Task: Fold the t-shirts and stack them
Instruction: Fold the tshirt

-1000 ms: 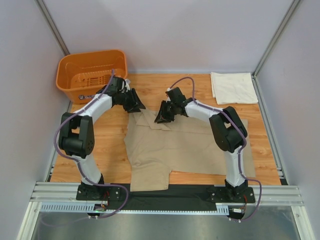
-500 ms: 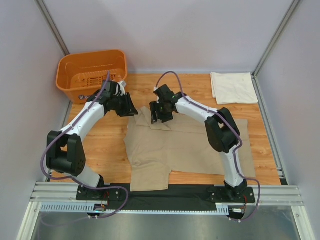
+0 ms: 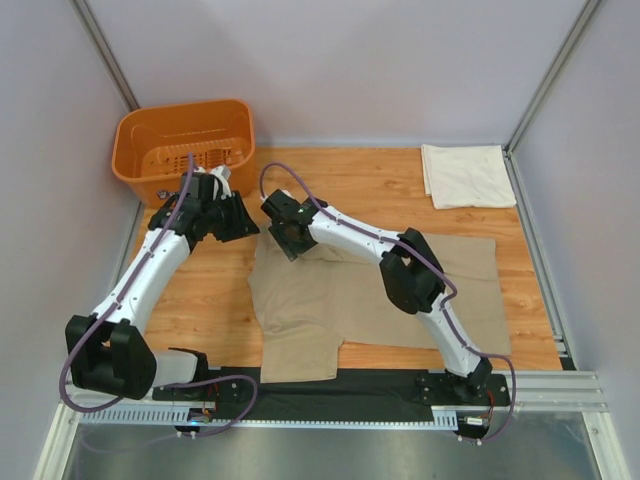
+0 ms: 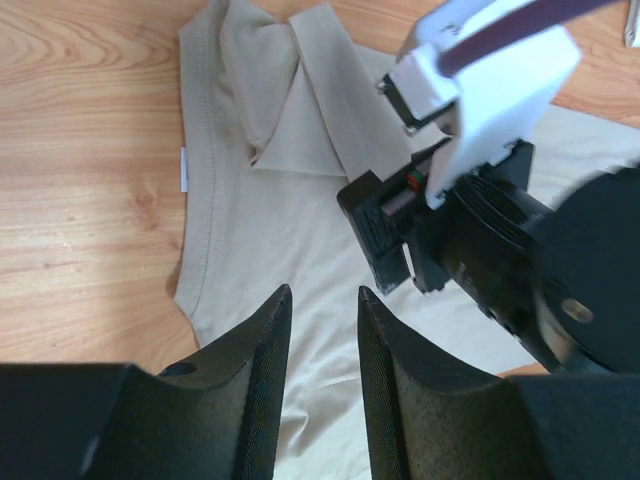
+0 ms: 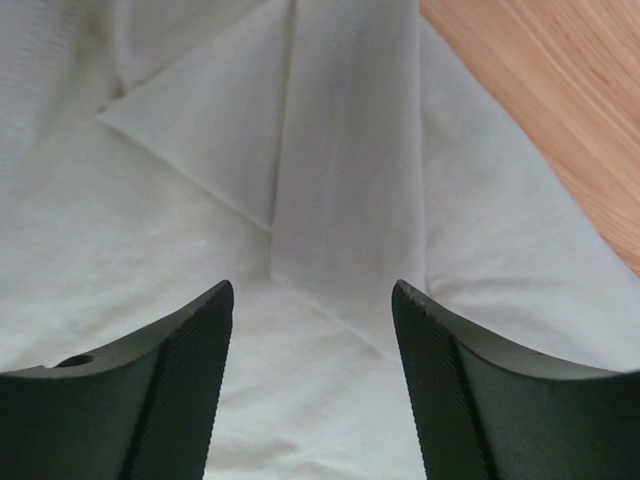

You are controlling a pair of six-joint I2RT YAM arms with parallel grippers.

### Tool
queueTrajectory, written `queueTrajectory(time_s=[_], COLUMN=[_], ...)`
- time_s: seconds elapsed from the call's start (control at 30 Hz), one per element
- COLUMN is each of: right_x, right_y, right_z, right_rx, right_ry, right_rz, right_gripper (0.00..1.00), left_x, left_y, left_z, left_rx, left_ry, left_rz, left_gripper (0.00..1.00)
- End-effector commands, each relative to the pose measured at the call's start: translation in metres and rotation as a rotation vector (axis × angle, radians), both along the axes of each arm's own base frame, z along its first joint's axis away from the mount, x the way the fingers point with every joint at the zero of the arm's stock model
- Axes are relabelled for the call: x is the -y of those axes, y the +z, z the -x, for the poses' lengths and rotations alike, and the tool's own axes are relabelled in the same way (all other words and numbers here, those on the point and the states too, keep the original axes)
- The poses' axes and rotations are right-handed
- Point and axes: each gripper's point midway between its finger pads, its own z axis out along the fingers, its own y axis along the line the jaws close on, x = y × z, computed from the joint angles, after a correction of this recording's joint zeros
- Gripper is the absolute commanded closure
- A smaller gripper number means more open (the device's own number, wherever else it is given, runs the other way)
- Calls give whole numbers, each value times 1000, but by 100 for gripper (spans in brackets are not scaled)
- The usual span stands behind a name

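My right gripper should draw the tan shirt's folded flap (image 4: 340, 100) to the right next, because the flap's near end lies between its open fingers. My left gripper should then take the flap's far end (image 4: 318, 20).
A tan-khaki t-shirt (image 3: 370, 295) lies spread flat in the middle of the table, with a folded-over flap at its far left corner (image 4: 290, 150). A cream-white t-shirt (image 3: 465, 175) lies folded at the back right. My left gripper (image 3: 240, 220) hovers just off the tan shirt's far left corner, its jaws a little apart and empty (image 4: 322, 310). My right gripper (image 3: 292, 242) is over that same corner, wide open and empty, just above the folded flap (image 5: 310, 295). It also shows in the left wrist view (image 4: 400, 260).
An orange plastic basket (image 3: 185, 145) stands at the back left, close behind my left arm. Bare wooden tabletop (image 3: 200, 290) shows left of the tan shirt. Grey walls enclose the table on three sides.
Both grippers have moved left along the tan shirt's far edge. The right arm has stretched toward the shirt's far left corner. The shirt has not visibly shifted.
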Motion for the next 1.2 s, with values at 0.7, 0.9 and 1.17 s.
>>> queueTrajectory(time_s=[0.7,0.9,1.17], right_x=[52,77,91], right_y=[1,22,42], right_z=[-29,-48,-49], right_rx=[93,154,76], right_ry=[-97,-133,-191], right_rz=[179,191,58], right_gripper=[46,44,35], left_x=[-20,-13,7], left_y=[12,2,-8], left_z=[6,2,-6], left_rx=[36,10,-18], left_ry=[47,29,-65], left_rz=[-15,13,83], left_gripper=[61,61,54])
